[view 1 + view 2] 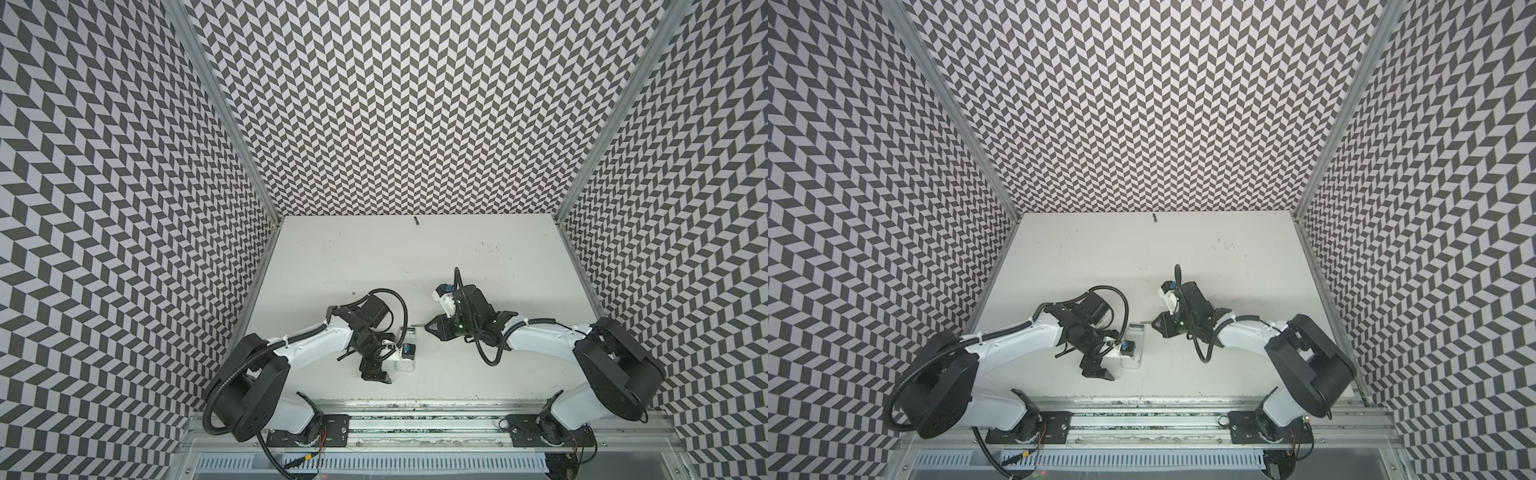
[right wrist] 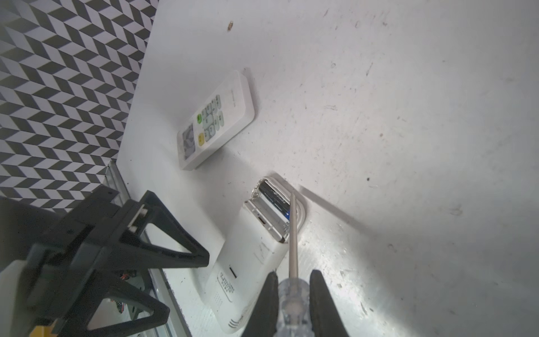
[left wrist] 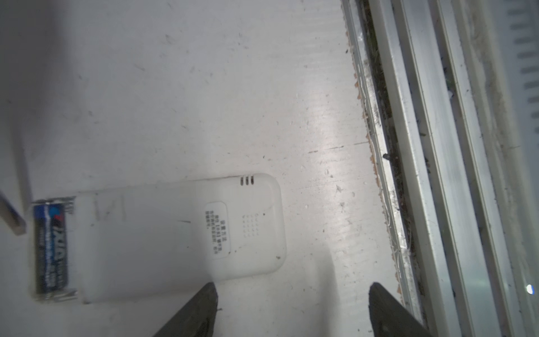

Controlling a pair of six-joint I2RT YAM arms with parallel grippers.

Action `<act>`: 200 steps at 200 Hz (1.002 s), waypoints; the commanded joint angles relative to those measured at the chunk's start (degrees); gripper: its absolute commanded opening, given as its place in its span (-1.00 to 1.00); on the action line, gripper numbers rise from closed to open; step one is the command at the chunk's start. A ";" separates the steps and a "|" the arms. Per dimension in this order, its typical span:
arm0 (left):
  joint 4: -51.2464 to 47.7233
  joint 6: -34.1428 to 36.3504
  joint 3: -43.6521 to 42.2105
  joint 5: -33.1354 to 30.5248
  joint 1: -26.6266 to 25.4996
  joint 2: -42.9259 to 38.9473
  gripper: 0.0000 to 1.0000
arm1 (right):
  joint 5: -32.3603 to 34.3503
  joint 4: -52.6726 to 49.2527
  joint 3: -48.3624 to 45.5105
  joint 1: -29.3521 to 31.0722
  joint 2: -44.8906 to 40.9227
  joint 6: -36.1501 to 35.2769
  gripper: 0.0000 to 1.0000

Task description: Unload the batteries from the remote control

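Note:
My right gripper should back away while my left gripper grips and turns the remote (image 2: 255, 242), because the screwdriver reaches the battery compartment (image 2: 290, 212) from the unheld remote's side.
The white remote control (image 3: 175, 233) lies face down, its battery compartment open at the far end (image 2: 271, 204). One dark blue-black battery (image 3: 51, 248) shows in that compartment (image 2: 274, 198). My right gripper (image 2: 294, 274) is shut on a clear-handled screwdriver (image 2: 293, 233); its tip rests at the compartment's edge beside the battery. In both top views the right gripper (image 1: 432, 328) (image 1: 1160, 325) points at the remote (image 1: 405, 365) (image 1: 1130, 360). My left gripper (image 3: 294, 284) hangs open over the table by the remote's near end, holding nothing (image 1: 363, 370).
A second white remote (image 2: 215, 119) lies buttons up a little left of the first, hidden under the left arm in both top views. A small thin dark cylinder (image 1: 415, 220) (image 1: 1154, 218), perhaps a battery, lies by the back wall. The metal front rail (image 3: 408, 175) runs close to the left gripper.

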 commanded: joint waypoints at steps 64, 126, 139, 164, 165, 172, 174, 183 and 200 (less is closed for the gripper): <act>-6.69 23.12 9.99 -6.20 4.90 0.47 0.98 | 1.97 -4.40 -1.13 -9.59 -14.87 -2.23 -1.00; -6.00 29.31 16.22 -11.77 5.77 6.50 0.99 | -3.26 -10.86 -10.43 -6.75 -24.80 0.05 -1.00; -5.32 30.47 16.03 -11.30 5.77 5.95 0.99 | -3.00 -9.13 -12.19 -5.18 -24.62 1.39 -1.00; -5.01 32.33 15.75 -10.95 5.77 5.31 0.99 | -3.64 -5.13 -13.06 -2.80 -21.66 2.59 -1.00; -5.01 32.36 15.75 -10.96 5.77 5.35 0.99 | -3.66 -5.02 -13.06 -2.68 -21.49 2.59 -1.00; -4.91 32.75 15.59 -11.38 5.77 5.50 0.99 | -3.72 -4.23 -12.56 -2.04 -20.31 2.37 -1.00; -4.92 32.92 15.61 -11.45 5.77 5.55 0.99 | -3.75 -4.15 -12.37 -1.87 -19.90 2.25 -1.00; -4.90 33.35 15.70 -11.54 5.77 6.02 0.99 | -3.73 -3.95 -11.25 -1.16 -17.92 1.98 -1.00; -4.53 33.51 15.88 -11.59 5.78 6.95 0.98 | -3.98 -1.81 -9.79 0.06 -14.39 2.06 -1.00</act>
